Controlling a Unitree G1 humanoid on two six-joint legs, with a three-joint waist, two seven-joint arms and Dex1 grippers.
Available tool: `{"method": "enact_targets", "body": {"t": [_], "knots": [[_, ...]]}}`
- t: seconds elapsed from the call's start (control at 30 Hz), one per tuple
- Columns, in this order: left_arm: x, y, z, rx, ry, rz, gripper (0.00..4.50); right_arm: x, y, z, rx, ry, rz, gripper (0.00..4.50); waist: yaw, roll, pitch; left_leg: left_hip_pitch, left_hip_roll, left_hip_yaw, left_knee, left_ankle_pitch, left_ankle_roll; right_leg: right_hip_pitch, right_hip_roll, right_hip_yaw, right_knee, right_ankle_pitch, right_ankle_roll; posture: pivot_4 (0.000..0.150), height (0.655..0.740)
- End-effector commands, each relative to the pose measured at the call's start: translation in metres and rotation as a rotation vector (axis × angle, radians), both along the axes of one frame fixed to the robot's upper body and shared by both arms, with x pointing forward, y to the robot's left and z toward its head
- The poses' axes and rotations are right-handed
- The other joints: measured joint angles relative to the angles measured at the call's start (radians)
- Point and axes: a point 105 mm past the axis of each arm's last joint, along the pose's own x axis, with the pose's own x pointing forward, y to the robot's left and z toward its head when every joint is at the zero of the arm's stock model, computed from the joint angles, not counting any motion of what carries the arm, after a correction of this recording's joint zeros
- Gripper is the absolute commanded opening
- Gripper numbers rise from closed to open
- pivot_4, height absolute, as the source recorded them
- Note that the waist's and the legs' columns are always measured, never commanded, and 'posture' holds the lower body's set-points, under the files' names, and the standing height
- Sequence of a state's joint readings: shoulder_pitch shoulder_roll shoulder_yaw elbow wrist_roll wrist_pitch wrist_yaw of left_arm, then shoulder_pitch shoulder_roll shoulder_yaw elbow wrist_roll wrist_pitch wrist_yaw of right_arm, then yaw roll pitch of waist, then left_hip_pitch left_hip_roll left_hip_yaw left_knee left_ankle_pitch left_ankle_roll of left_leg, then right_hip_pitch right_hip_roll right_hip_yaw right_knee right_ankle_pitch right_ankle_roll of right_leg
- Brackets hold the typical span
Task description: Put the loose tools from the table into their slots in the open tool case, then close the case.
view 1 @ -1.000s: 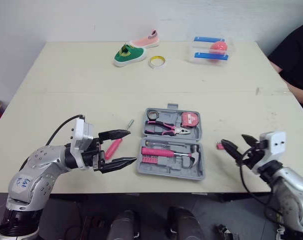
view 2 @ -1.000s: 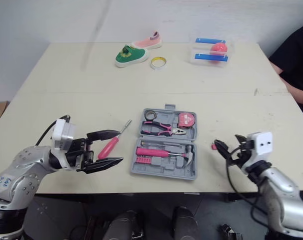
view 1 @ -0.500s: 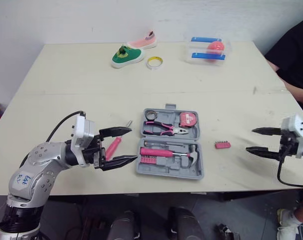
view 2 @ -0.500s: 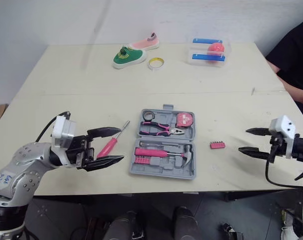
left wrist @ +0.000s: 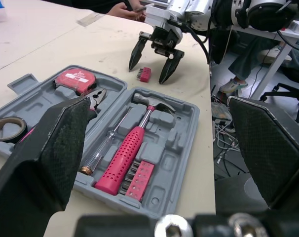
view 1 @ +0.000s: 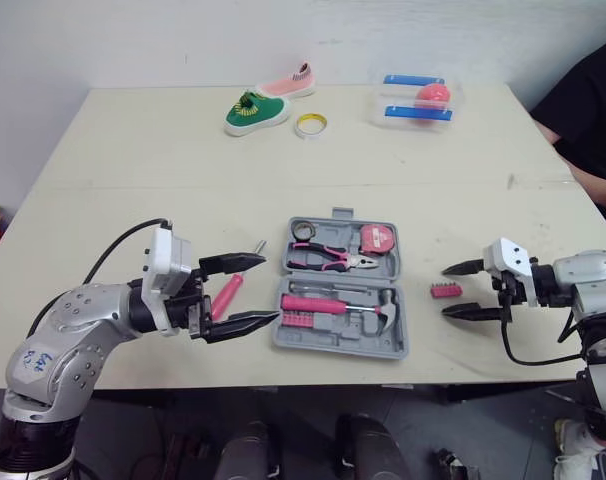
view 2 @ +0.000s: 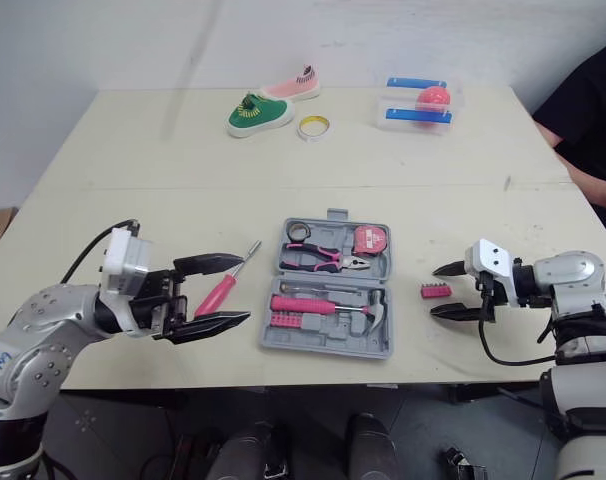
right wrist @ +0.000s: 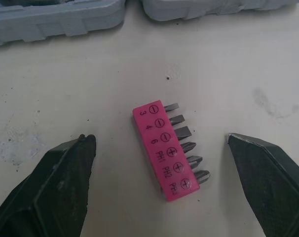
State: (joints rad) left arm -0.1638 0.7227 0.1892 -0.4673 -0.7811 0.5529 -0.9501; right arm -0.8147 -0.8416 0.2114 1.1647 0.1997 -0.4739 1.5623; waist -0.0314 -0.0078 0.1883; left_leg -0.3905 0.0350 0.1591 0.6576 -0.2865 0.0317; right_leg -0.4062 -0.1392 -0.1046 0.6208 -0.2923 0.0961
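The metal bits [right wrist: 185, 139] are in an even row with their ends sunk in. The pink bit holder [view 1: 446, 291] will bring all of them along when I lift it.
The grey tool case [view 1: 313, 335] lies open at the table's front middle, holding pliers, a tape measure, a pink hammer [view 1: 328, 304] and bits. A loose pink screwdriver [view 1: 226, 295] lies left of the case. My left gripper [view 1: 267, 290] hovers open over it, fingertips pointing at the case's left edge. A loose pink bit holder [right wrist: 159, 145] lies on the table right of the case. My right gripper [view 1: 446, 291] is open and reaches in from the right, one finger [right wrist: 56, 182] on each side of the holder, not touching it.
At the table's back stand a green shoe [view 1: 251, 111], a pink shoe [view 1: 288, 82], a roll of tape [view 1: 311, 124] and a clear box [view 1: 419, 98] with a pink ball. A person in black [view 1: 583, 110] sits at the right edge. The table's front edge runs just below both grippers.
My right gripper swung out to the far right, then came back left, and its open fingers now flank the bit holder. The left gripper has stayed put.
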Motion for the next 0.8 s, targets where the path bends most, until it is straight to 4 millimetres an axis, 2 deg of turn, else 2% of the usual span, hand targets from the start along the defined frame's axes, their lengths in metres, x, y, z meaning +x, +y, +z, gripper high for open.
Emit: {"method": "enact_targets", "body": {"t": [0.03,0.33,0.43,0.5,0.63,0.8], "knots": [[-0.008,0.001,0.008,0.0,-0.038,-0.016,4.5,-0.005,0.0,-0.001,-0.004,0.031,0.038,4.43,0.0,0.0,0.0,0.0,0.0,0.0,0.0,0.0,0.0,0.0,0.0,0.0,0.0,0.0,0.0,0.15,0.74],[-0.013,0.002,0.009,0.027,-0.032,-0.042,4.5,-0.011,-0.009,-0.007,0.015,0.097,-0.012,4.43,0.001,0.0,0.0,0.0,0.0,-0.001,0.001,0.0,0.0,0.001,-0.002,-0.001,0.001,0.0,-0.001,0.15,0.74],[-0.013,-0.001,0.011,0.031,-0.03,-0.048,4.5,-0.012,-0.008,-0.01,0.03,0.111,-0.018,3.61,0.001,0.0,0.0,0.0,0.0,-0.002,0.001,-0.001,0.0,0.001,-0.003,-0.001,0.001,-0.001,-0.001,0.15,0.74],[-0.015,-0.002,0.011,0.038,-0.021,-0.056,4.5,-0.012,-0.008,-0.012,0.031,0.113,-0.018,2.59,0.001,0.0,0.0,0.0,0.0,-0.002,0.001,-0.001,0.0,0.001,-0.002,-0.001,0.001,-0.001,-0.001,0.15,0.74],[-0.015,0.0,0.012,0.051,-0.01,-0.067,4.5,-0.013,-0.007,-0.014,0.031,0.107,-0.013,0.84,0.001,0.0,0.0,0.0,0.0,-0.002,0.001,-0.001,-0.001,0.001,-0.002,-0.001,0.001,-0.001,-0.001,0.15,0.74],[-0.014,0.001,0.014,0.06,-0.01,-0.072,4.5,-0.009,-0.003,-0.013,0.05,0.084,-0.011,0.78,0.0,0.0,0.0,0.0,0.0,-0.003,0.002,-0.001,-0.001,0.003,-0.002,-0.002,0.0,-0.001,-0.001,0.15,0.74]]}}
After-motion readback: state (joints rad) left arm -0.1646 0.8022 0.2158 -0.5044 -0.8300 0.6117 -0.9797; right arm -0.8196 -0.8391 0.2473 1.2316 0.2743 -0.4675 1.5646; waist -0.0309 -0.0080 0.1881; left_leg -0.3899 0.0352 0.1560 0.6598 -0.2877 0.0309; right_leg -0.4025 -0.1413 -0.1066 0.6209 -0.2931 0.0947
